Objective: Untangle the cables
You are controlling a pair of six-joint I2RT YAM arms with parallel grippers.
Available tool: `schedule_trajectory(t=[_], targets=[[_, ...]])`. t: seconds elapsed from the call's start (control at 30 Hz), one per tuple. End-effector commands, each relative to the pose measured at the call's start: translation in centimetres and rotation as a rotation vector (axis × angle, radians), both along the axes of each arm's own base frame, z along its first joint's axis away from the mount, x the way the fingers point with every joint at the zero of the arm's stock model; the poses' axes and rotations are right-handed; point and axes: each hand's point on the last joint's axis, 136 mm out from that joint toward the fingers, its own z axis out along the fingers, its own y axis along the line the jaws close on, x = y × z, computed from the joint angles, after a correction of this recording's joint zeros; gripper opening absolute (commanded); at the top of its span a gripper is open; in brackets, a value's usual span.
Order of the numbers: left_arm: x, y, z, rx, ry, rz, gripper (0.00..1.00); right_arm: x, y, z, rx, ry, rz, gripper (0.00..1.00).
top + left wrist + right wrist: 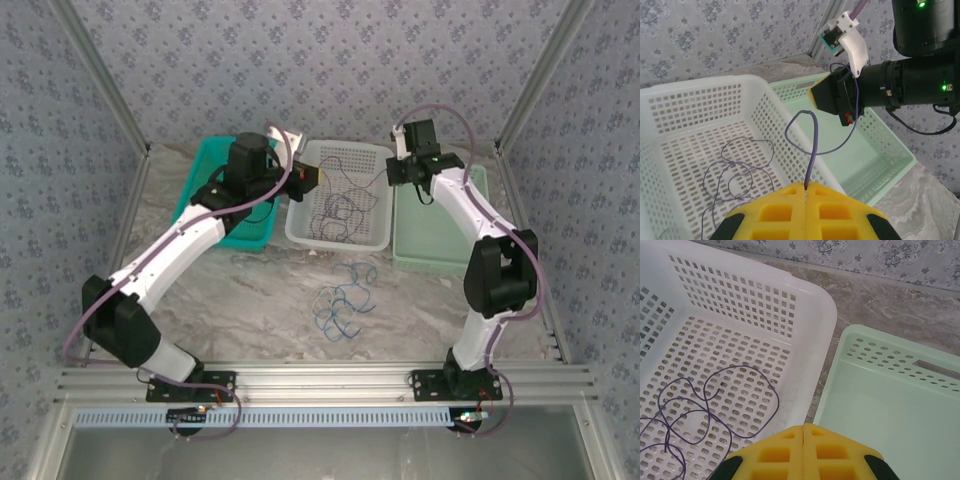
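I keep my left gripper moving inward over the white basket with the purple cable, which is clear of the blue cables, and let it go beside the purple loops.
My left gripper is shut on a thin purple cable that rises from its yellow jaws, loops, and runs across to the body of my right gripper. It hangs over the inside of the white basket, between the two grippers. More dark purple cables lie looped on the basket floor. My right gripper is shut above the gap between the white basket and the pale green tray, with nothing showing between its jaws. A tangle of blue cables lies on the table.
A teal basket stands at the back left under the left arm. The pale green tray sits right of the white basket. Marble tabletop lies open in front of the baskets. Patterned walls and metal posts close in the sides.
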Motion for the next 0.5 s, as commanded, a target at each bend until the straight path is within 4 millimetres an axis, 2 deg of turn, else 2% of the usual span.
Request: schedule_trajectory(t=[0.0, 0.13, 0.23, 0.37, 0.47], targets=[[0.9, -0.9, 3.1, -0.068, -0.080, -0.040, 0.00, 0.5, 0.3, -0.6, 0.001, 0.026, -0.006, 0.00], [2.9, -1.1, 2.2, -0.072, -0.060, -0.023, 0.00, 1.1, 0.3, -1.2, -0.007, 0.043, -0.018, 0.00], [4.3, -1.4, 0.4, -0.068, -0.009, -0.020, 0.00, 1.7, 0.5, -1.9, -0.018, 0.056, -0.021, 0.00], [5.7, -1.7, -3.6, -0.035, 0.087, -0.009, 0.00, 2.4, 1.2, -3.0, -0.041, 0.090, -0.010, 0.03], [5.9, -1.7, -6.9, 0.005, 0.168, -0.001, 0.00, 3.0, 2.1, -3.7, -0.069, 0.108, 0.007, 0.09]])
